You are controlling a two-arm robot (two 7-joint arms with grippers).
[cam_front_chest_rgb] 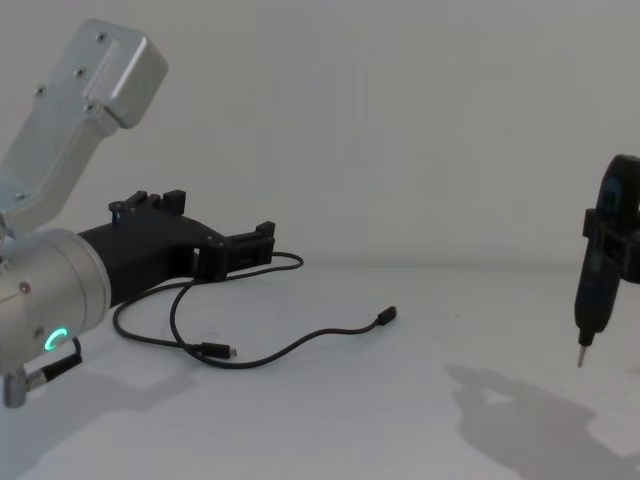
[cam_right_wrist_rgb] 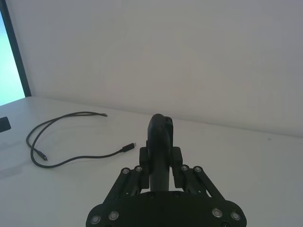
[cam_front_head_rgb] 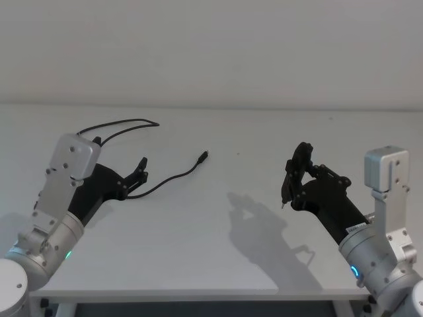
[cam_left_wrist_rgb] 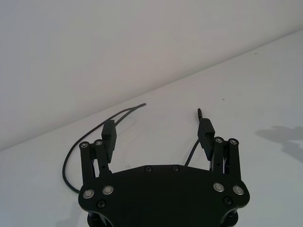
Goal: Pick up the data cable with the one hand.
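The cord lies in wide, smooth bends (cam_front_chest_rgb: 295, 346). So the data cable's plug (cam_front_chest_rgb: 387, 315) will stick out in front and droop only a little when I lift and carry it.
The data cable (cam_front_head_rgb: 168, 179) is a thin black cord lying in a loose loop on the white table (cam_front_head_rgb: 218, 264), with one plug (cam_front_head_rgb: 204, 156) pointing toward the middle. My left gripper (cam_front_head_rgb: 141, 170), on the silver arm with the green ring, hovers open just above the cable's middle stretch. In the left wrist view its fingers (cam_left_wrist_rgb: 108, 134) stand wide apart, with the cable (cam_left_wrist_rgb: 70, 158) running beneath them. In the chest view the cable (cam_front_chest_rgb: 300, 345) lies below and ahead of that gripper. My right gripper (cam_front_head_rgb: 297, 175) hangs at the right, shut on a black tool (cam_front_chest_rgb: 600, 260) with a thin metal tip.
The table's far edge meets a plain white wall. The right arm throws a shadow (cam_front_head_rgb: 264, 224) on the tabletop between the two arms. The cable's far loop (cam_front_head_rgb: 125, 124) reaches toward the back left.
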